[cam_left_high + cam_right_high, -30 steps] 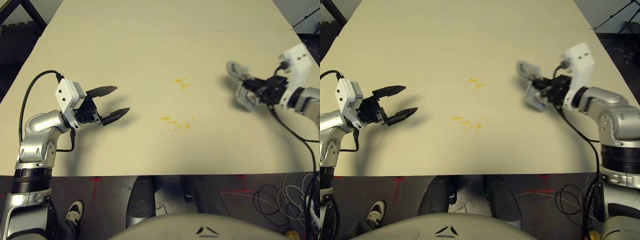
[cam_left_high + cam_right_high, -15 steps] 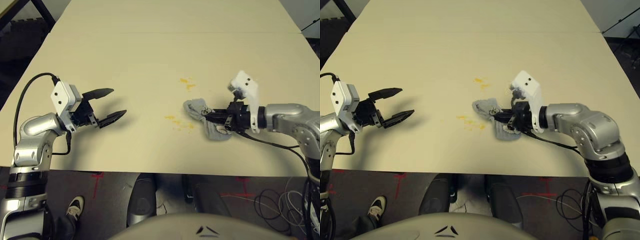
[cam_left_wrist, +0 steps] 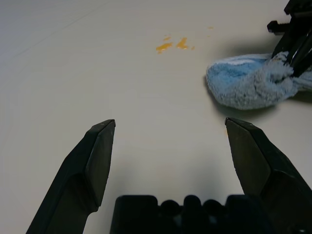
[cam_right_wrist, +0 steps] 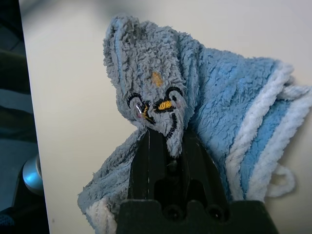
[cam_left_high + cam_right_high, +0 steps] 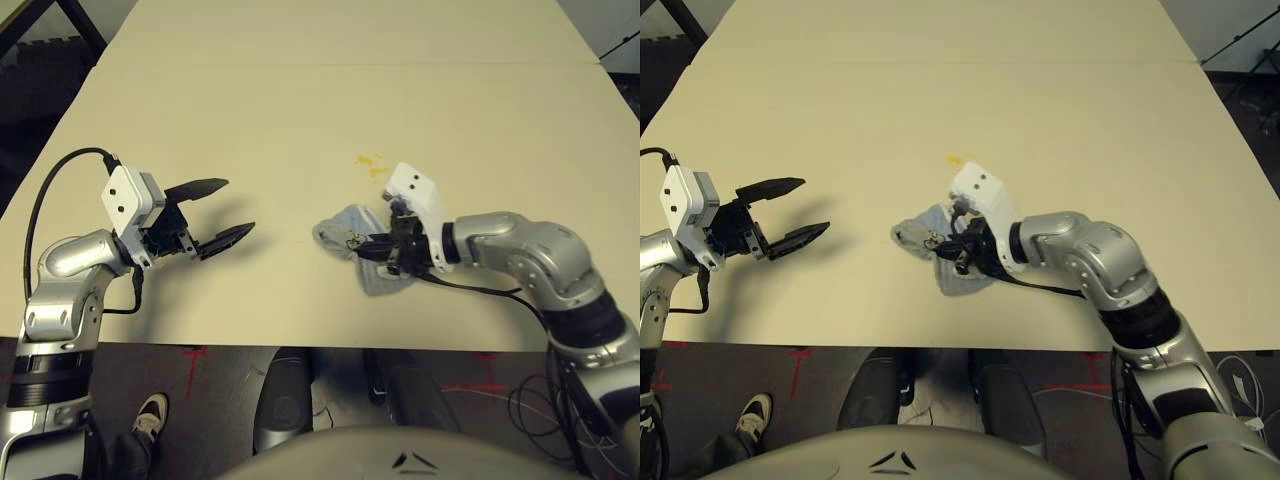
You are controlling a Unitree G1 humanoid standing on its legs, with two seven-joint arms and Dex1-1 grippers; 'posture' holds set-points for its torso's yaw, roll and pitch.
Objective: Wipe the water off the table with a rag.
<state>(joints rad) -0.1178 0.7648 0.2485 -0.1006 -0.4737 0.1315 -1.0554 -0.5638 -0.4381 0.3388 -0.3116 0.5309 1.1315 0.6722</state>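
My right gripper needs to carry the rag out (image 5: pixel 418 142) beside the orange-yellow spots (image 5: pixel 371 166) and wipe across, because the spots are beyond the rag, farther from the front edge.
The grey-blue rag (image 5: pixel 352 250) lies bunched on the beige table (image 5: pixel 300 100), near the front edge and a little right of centre. My right gripper (image 5: pixel 386 251) is shut on the rag (image 4: pixel 161 92), pinching a fold beside its small dark printed mark and holding it down against the tabletop. A small cluster of orange-yellow spots (image 5: pixel 370 166) sits on the table just beyond the rag. My left gripper (image 5: pixel 240 206) hovers open and holding nothing, well to the left of the rag (image 3: pixel 248 85).
A thin seam line (image 5: pixel 300 67) crosses the table far behind the spots. The table's front edge (image 5: pixel 300 349) runs close below both grippers. Loose cables (image 5: pixel 540 405) lie on the floor at the right.
My right gripper has dragged the rag leftward across the table from the right side, over where the nearer orange spots lay. My left gripper has stayed open in place.
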